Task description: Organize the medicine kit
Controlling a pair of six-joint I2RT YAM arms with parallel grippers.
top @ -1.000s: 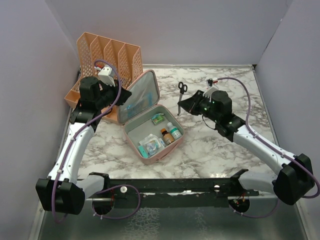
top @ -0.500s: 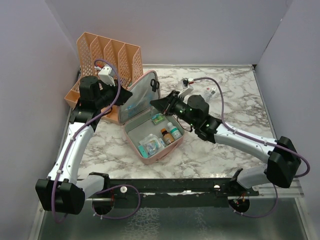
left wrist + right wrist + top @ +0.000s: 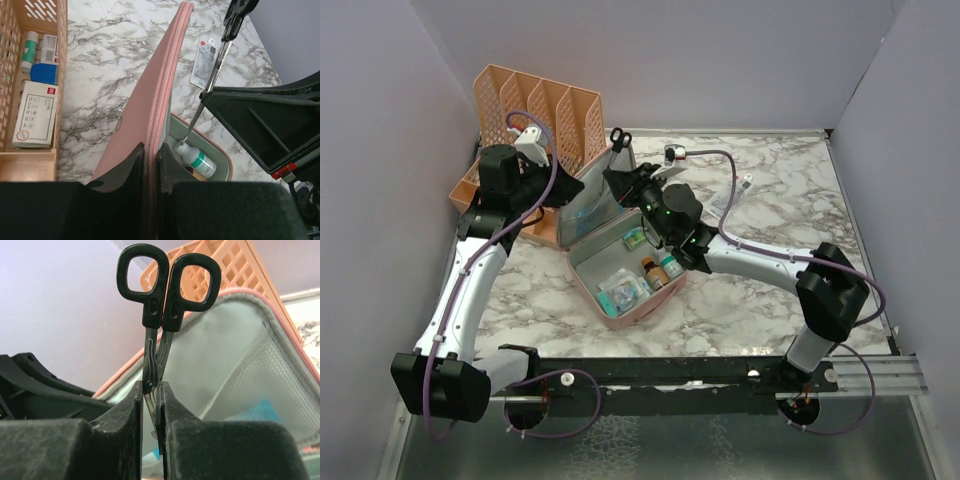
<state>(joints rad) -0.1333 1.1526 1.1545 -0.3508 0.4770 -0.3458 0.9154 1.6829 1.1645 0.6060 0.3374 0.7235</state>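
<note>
The scissors [image 3: 619, 141] are next to the lid's upright mesh pocket [image 3: 591, 213] with their blades pointing down. My right gripper should keep moving them in until the blades are behind the mesh.
The pink medicine kit [image 3: 620, 315] lies open at the table's middle, with its lid [image 3: 603, 195] standing up. Small bottles [image 3: 662, 266] and packets lie in its grey-green base. My left gripper [image 3: 562, 195] is shut on the lid's zip edge [image 3: 159, 110], which runs between the fingers [image 3: 131, 167]. My right gripper [image 3: 620, 178] is shut on black-handled scissors [image 3: 617, 136] and holds them upright in front of the lid's lining [image 3: 225, 355]. In the right wrist view the scissors [image 3: 162, 295] have their handles up and their blades clamped between the fingers [image 3: 134, 405]. The scissors [image 3: 220, 55] hang above a white bottle [image 3: 198, 159].
An orange perforated file rack [image 3: 540, 100] stands behind the kit at the back left, with boxes [image 3: 34, 114] in its front tray. A white blister card [image 3: 746, 184] lies on the marble at the back right. Grey walls enclose the table.
My right arm has swung left from the right of the table, carrying the scissors over the kit to the lid. My left arm has kept hold of the lid.
</note>
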